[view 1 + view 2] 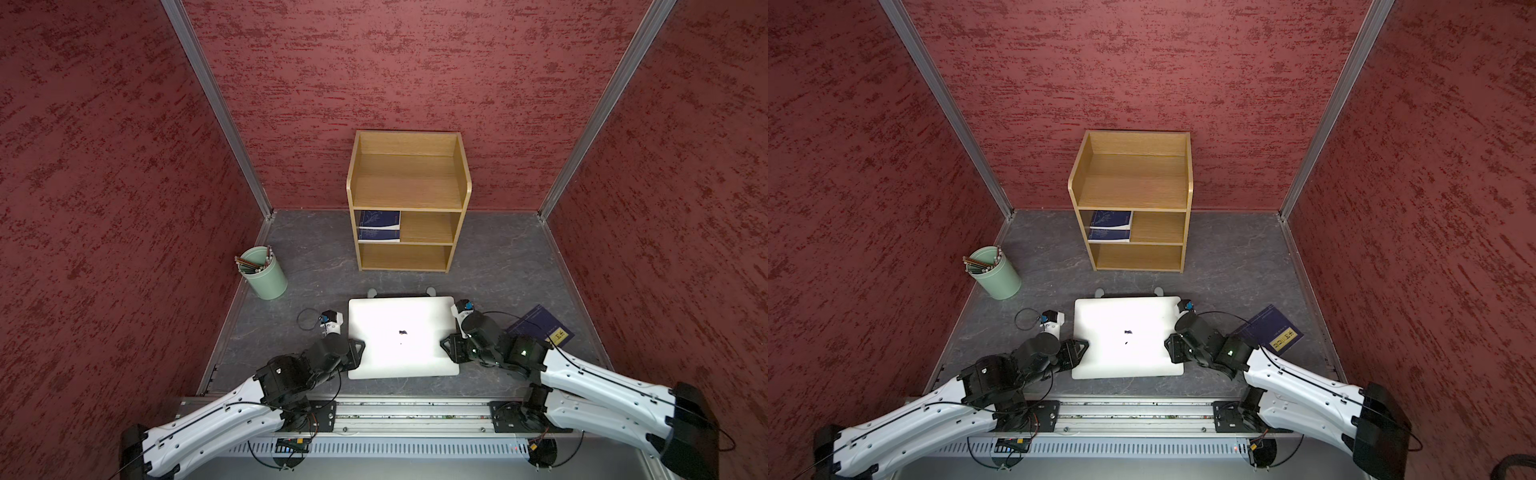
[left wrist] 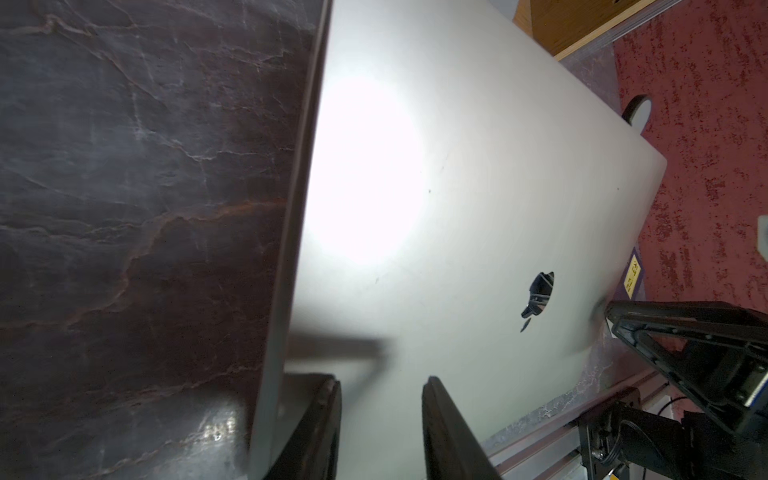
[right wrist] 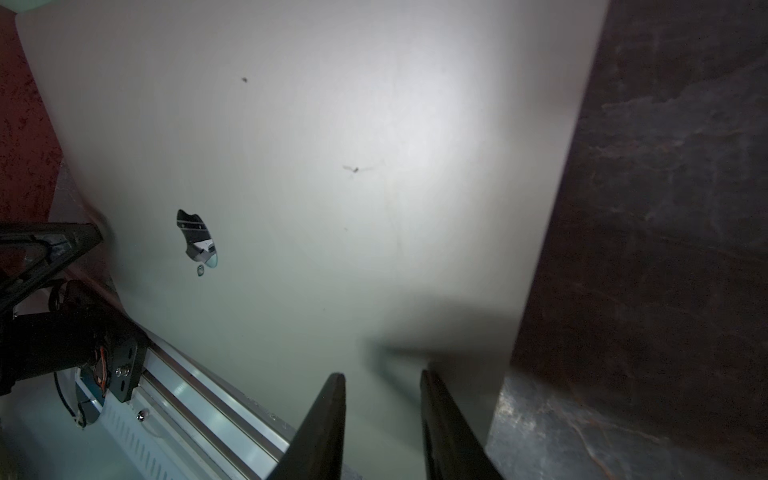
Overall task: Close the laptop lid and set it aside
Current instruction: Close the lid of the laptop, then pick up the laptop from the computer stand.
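Note:
The fingers of my left gripper and right gripper are above the closed lid, so both grippers should move apart and take hold of the laptop's side edges before they lift.
The silver-grey laptop lies in the middle of the table with its lid down, apple logo facing up. My left gripper is at the laptop's left edge. Its jaws stand apart, and the lid's surface shows in the gap between them. My right gripper is at the right edge, its tip just over the rim. Its jaws are apart by about the same gap. Neither view shows a finger pressed against the laptop.
A wooden shelf unit stands behind the laptop with blue books on its middle level. A green cup of pencils is at the back left. A dark blue book lies behind my right arm. Two rounded stand ends poke out past the laptop's far edge.

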